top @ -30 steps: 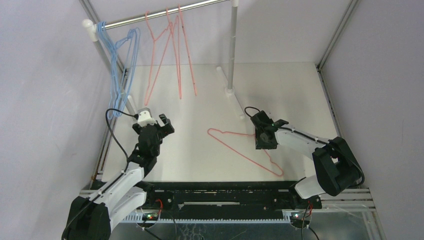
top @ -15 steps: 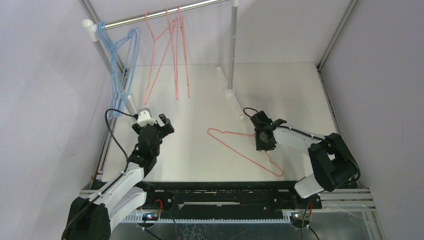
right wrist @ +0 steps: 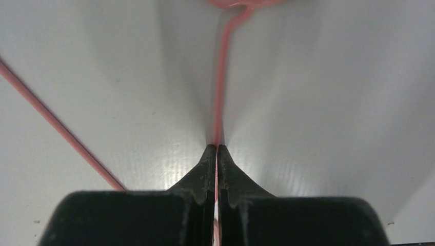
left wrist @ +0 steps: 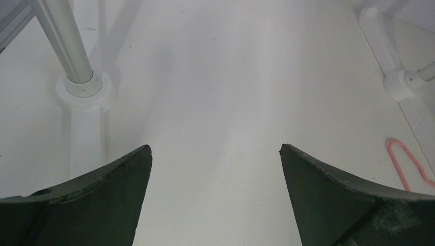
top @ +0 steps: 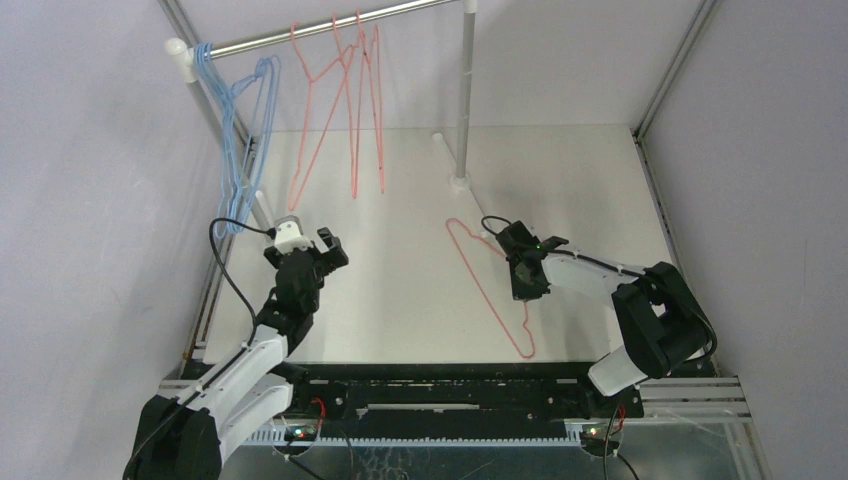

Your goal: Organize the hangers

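The robot's right gripper should first pull the hanger toward the table's middle [top: 425, 290], because the pink-red hanger [top: 483, 287] lies far from the left gripper.
One pink-red hanger [top: 484, 290] lies on the white table right of centre, one rounded end pointing toward the far side. My right gripper [top: 527, 286] is shut on one of its wires. In the right wrist view the wire [right wrist: 220, 97] runs straight out from between the pinched tips of the right gripper [right wrist: 216, 148]. More pink-red hangers [top: 352, 100] and light blue hangers [top: 240, 130] hang from the silver rail [top: 300, 32]. My left gripper [top: 325, 248] hovers open over bare table at the left; the left gripper [left wrist: 215, 148] holds nothing, and the lying hanger's rounded end [left wrist: 405, 161] shows at its far right.
The rail's white posts and feet stand on the table at the left [left wrist: 82, 87] and the centre back [top: 462, 180]. Metal frame bars run along both table sides. The table's front edge lies just ahead of the arm bases.
My right gripper has shut on the lying hanger's wire. That hanger has swung from lying crosswise to pointing away from me. The hanging pink-red hangers sway slightly.
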Available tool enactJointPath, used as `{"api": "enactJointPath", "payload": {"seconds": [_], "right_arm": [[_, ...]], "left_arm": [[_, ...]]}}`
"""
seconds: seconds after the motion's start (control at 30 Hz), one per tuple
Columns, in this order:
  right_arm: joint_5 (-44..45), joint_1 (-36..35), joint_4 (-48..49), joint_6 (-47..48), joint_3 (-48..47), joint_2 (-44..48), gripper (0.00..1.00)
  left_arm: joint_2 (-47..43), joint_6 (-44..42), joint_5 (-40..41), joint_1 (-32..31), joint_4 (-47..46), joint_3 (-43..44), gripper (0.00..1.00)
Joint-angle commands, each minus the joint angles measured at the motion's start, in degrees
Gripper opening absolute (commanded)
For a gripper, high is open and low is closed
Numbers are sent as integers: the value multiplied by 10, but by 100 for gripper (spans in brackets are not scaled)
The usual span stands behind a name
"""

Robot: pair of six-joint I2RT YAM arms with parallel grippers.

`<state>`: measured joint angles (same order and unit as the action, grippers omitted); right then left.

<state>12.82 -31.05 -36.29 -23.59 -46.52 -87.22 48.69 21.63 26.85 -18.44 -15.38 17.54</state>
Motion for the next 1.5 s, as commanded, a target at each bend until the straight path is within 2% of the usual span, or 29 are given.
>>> {"api": "enactJointPath", "payload": {"seconds": [0.0,0.13,0.27,0.47,0.6,0.63,0.67,0.7,0.73,0.77,0.93,0.97,1.0,1.07,1.13,1.23,1.4,1.47], "right_arm": [[0,-51,6,-14,7,24,0],[-36,-93,24,-25,1,90,0],[-35,-131,25,-36,-10,140,0],[-37,-141,60,-41,0,187,0],[-38,-130,63,-53,13,175,0],[-33,-129,62,-59,17,174,5],[-21,-128,58,-67,23,174,29],[-10,-127,53,-69,28,175,45],[1,-125,48,-70,31,174,58],[2,-119,42,-69,33,172,62],[-58,-104,68,-65,63,154,66],[-58,-109,72,-71,71,153,71],[-53,-118,75,-79,78,153,88],[-39,-141,74,-91,88,149,94],[-38,-154,70,-108,89,134,95],[-34,-180,79,-121,90,106,88],[-25,-204,92,-145,89,70,60],[-15,-205,92,-153,89,56,56]], "left_arm": [[-9,7,9,3,-24,-15,100],[-8,8,9,4,-25,-16,99],[-8,6,6,3,-24,-14,99],[-6,13,-54,0,-29,-14,87],[3,26,-55,-16,-26,-10,87],[1,32,-55,-24,-25,-9,86],[1,36,-54,-35,-25,-9,86],[2,36,-49,-53,-26,-8,86],[5,35,-38,-69,-23,-6,86],[8,33,-26,-81,-20,-2,86],[15,41,-15,-89,-17,-2,87],[13,41,-13,-89,-18,-3,87],[11,42,-12,-90,-18,-6,87],[7,41,-7,-90,-18,-10,87],[7,40,-5,-89,-19,-13,87],[14,40,-5,-89,-23,-12,87],[19,39,-7,-89,-23,-11,87],[16,39,-6,-90,-23,-12,87]]}}
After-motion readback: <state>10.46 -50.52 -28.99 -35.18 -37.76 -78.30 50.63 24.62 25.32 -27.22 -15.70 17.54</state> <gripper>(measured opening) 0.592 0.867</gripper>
